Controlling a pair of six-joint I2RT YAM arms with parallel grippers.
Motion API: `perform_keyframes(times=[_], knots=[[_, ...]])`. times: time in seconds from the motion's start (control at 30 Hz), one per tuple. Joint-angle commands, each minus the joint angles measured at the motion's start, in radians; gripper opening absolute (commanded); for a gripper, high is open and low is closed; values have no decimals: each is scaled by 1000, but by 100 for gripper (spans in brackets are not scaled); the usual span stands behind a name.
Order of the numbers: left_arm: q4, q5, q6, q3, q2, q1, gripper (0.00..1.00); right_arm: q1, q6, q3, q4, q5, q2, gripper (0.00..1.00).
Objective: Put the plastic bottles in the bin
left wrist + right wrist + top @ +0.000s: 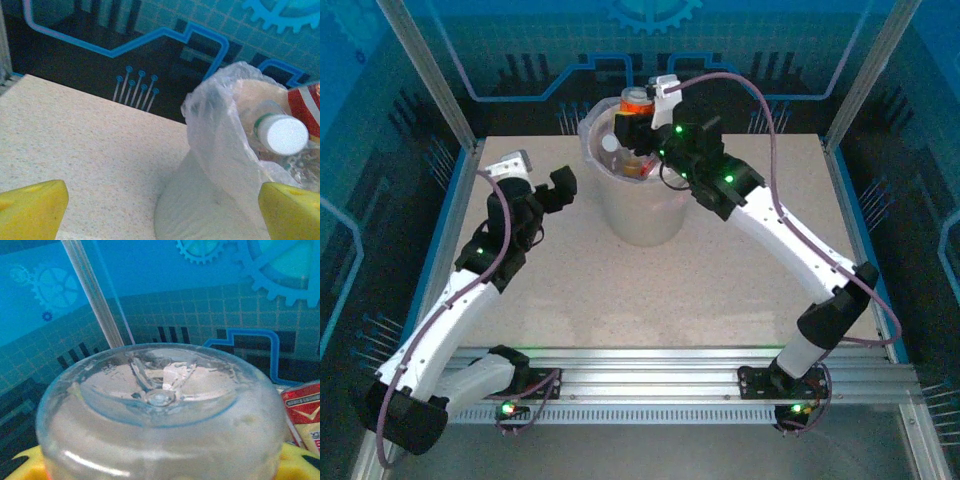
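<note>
My right gripper keeps lowering the bottle in my right gripper, which hangs over the bin's opening, until its lower end comes inside the bin's rim, then lets go.
The bin stands mid-table, a clear liner draped over its rim. A plastic bottle with a white cap and a red packet lie inside. An orange-labelled bottle is held in my right gripper. My right gripper hangs over the bin's mouth, shut on the orange-labelled bottle, whose base faces up; yellow fingertips flank it. My left gripper is open just left of the bin, its yellow fingertips apart over bare table.
The speckled table is ringed by blue panelled walls and metal posts. In the right wrist view the red packet shows beside the held bottle. The bin's wall is close to my left gripper.
</note>
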Motion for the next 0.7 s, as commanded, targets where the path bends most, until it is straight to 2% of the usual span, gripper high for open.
perform_keyframes(times=[0.0,0.27,0.67], knots=[[55,81,-19,39,15,5,99,-24,99,-41,151,20,30,20],[74,123,-6,58,47,5,99,-26,153,-176,280,65,29,32],[96,151,5,60,76,5,99,-24,97,-266,385,106,49,42]])
